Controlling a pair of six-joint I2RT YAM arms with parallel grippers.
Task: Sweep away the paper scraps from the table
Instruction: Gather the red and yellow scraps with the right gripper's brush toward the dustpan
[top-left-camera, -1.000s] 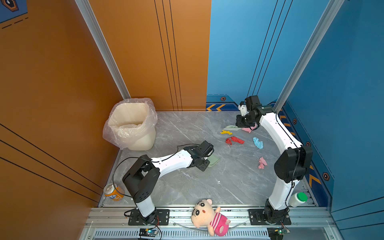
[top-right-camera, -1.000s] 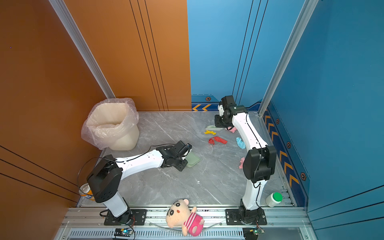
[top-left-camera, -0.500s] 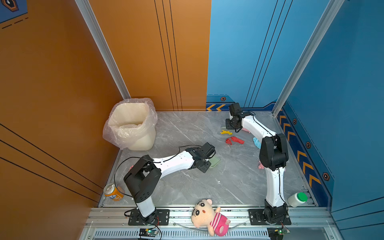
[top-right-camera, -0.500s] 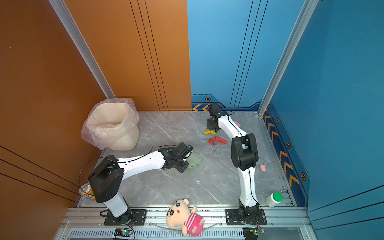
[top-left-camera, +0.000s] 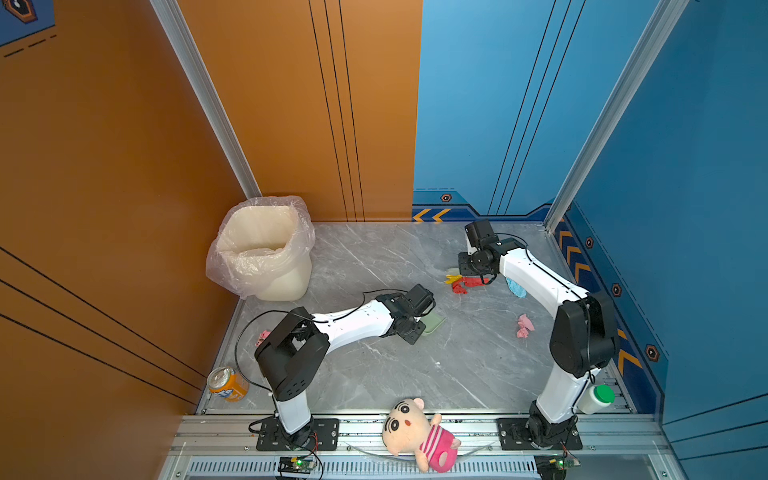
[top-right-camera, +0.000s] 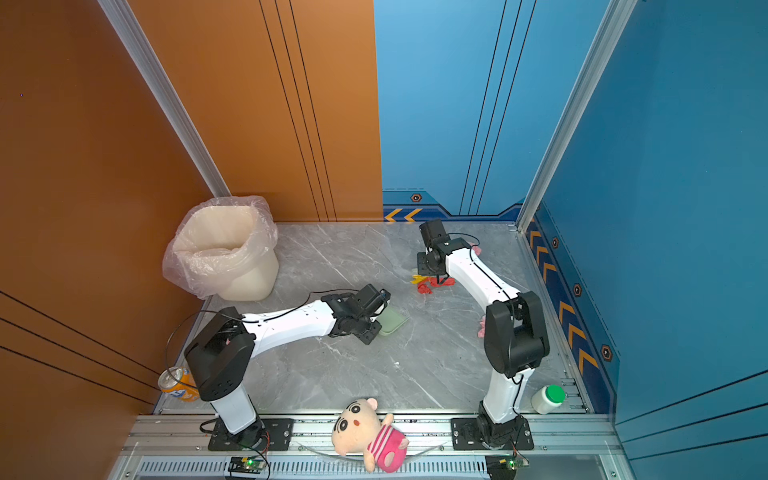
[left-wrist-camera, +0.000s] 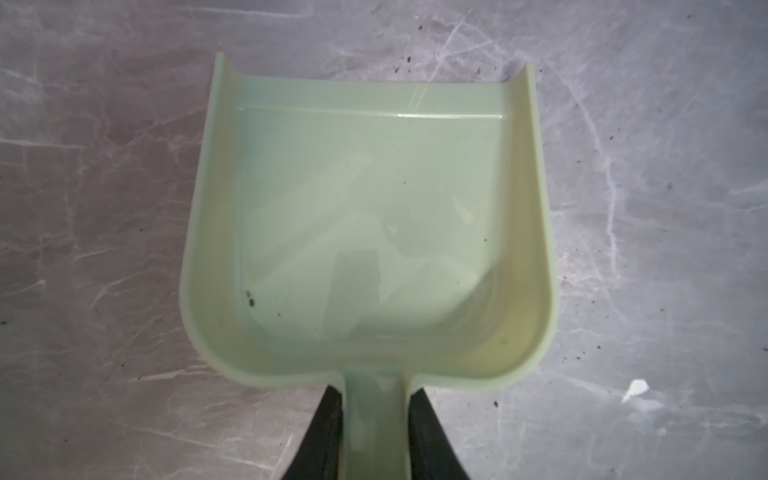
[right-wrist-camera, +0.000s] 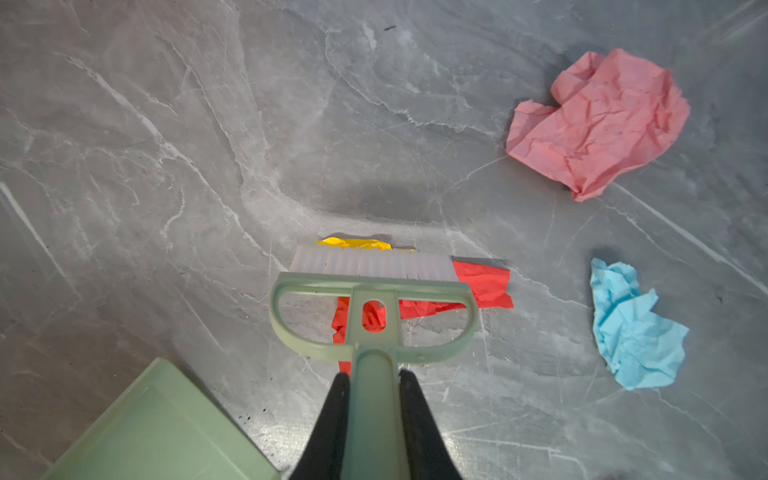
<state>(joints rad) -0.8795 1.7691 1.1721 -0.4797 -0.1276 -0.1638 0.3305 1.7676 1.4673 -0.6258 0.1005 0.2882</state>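
My right gripper has the brush's bristles on the red scrap. The yellow scrap (right-wrist-camera: 354, 242) is past the bristles, so next my right gripper brings the brush to its far side before it sweeps both scraps toward the dustpan.
My left gripper (left-wrist-camera: 374, 395) is shut on the handle of the pale green dustpan (left-wrist-camera: 365, 208), which lies empty and flat on the table (top-left-camera: 374, 257) near the middle (top-left-camera: 434, 322). My right gripper (right-wrist-camera: 372, 378) is shut on the brush (right-wrist-camera: 372, 291) handle. The bristles stand on a red scrap (right-wrist-camera: 486, 282), with a yellow scrap (right-wrist-camera: 353, 243) just beyond them. A pink scrap (right-wrist-camera: 598, 124) and a light blue scrap (right-wrist-camera: 631, 328) lie apart to one side. In a top view the red scraps (top-left-camera: 465, 284) sit under the right gripper (top-left-camera: 469, 266).
A lined waste bin (top-left-camera: 266, 249) stands at the back left. Another pink scrap (top-left-camera: 524, 325) lies beside the right arm, and one (top-left-camera: 264, 336) behind the left arm's base. An orange can (top-left-camera: 227, 384), a plush doll (top-left-camera: 419, 432) and a green-capped white bottle (top-left-camera: 596, 399) sit along the front.
The right arm has carried the brush a little forward and down onto the red scrap. The left arm and dustpan have barely moved.
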